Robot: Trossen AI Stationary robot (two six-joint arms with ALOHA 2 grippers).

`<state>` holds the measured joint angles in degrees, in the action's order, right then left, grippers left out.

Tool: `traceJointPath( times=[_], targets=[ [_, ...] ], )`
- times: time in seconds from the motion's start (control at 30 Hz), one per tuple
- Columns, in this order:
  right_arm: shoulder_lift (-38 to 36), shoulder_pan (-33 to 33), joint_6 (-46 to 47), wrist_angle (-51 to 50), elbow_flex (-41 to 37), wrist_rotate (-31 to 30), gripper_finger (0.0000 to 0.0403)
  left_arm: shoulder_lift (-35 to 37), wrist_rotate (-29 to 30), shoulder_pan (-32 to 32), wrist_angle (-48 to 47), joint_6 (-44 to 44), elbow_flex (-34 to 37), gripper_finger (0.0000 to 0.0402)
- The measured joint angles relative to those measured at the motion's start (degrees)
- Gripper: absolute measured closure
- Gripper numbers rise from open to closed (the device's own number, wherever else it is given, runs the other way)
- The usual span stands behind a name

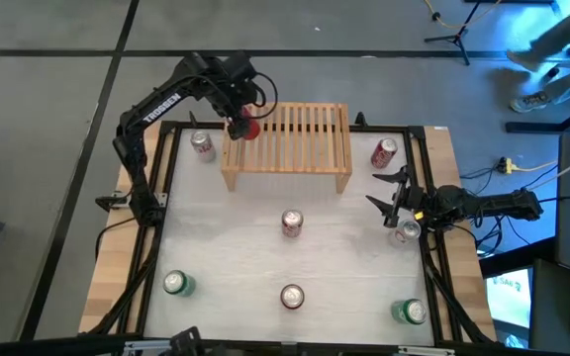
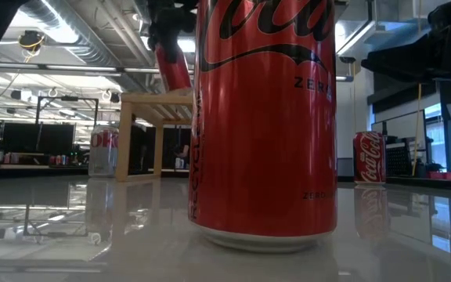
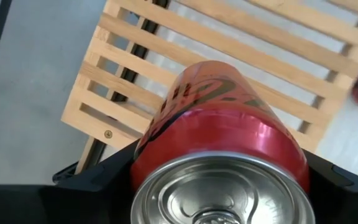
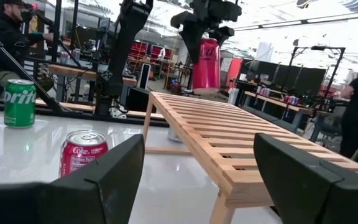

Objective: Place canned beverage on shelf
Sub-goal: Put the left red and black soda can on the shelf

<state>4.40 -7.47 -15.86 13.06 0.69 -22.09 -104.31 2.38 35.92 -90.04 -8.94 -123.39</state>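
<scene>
My left gripper is holding the red can point(image 2: 174, 72) at a slant above the shelf, so I should tip the can upright before I lower its bottom flat onto the slats point(image 2: 161, 97).
A red beverage can point(image 1: 247, 128) hangs over the left end of the pale slatted wooden shelf point(image 1: 287, 146), with my left gripper point(image 1: 238, 121) shut on it. The right wrist view shows this can point(image 4: 207, 62) clear above the slats point(image 4: 229, 137). The shelf stands on its side legs at the table's far middle. My right gripper point(image 1: 386, 194) waits open near the right edge, touching nothing; a can point(image 1: 407, 231) stands beside it. My left gripper pinches the red can's side walls point(image 3: 166, 124) between its two fingers point(image 3: 92, 177), close to the can's top end point(image 3: 219, 199). The fingers come from above, pointing steeply down along the can. The can hangs clear above the shelf, bottom down and slightly tilted.
Other cans stand on the white table: one left of the shelf point(image 1: 202, 145), one right of it point(image 1: 384, 151), one in the middle point(image 1: 292, 223), one near the front point(image 1: 292, 296), and green ones at the front corners point(image 1: 176, 285) point(image 1: 411, 312). People are beyond the table.
</scene>
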Motion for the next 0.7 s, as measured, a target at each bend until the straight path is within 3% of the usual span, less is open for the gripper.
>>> traceJointPath(
  times=[0.23,0.47,0.7],
  targets=[
    [0.00,0.01,0.67,-0.04,0.00,0.02,0.0104,2.30,-0.34,0.44,0.29,2.43,0.88,0.0120],
    [0.02,-0.01,1.03,-0.14,0.00,0.15,0.0104,9.22,-0.94,0.44,-0.31,4.27,10.99,0.0120],
    [0.01,0.00,0.95,0.86,0.00,0.15,0.0104,10.18,-2.08,0.39,0.26,4.90,14.12,0.0120]
  ],
)
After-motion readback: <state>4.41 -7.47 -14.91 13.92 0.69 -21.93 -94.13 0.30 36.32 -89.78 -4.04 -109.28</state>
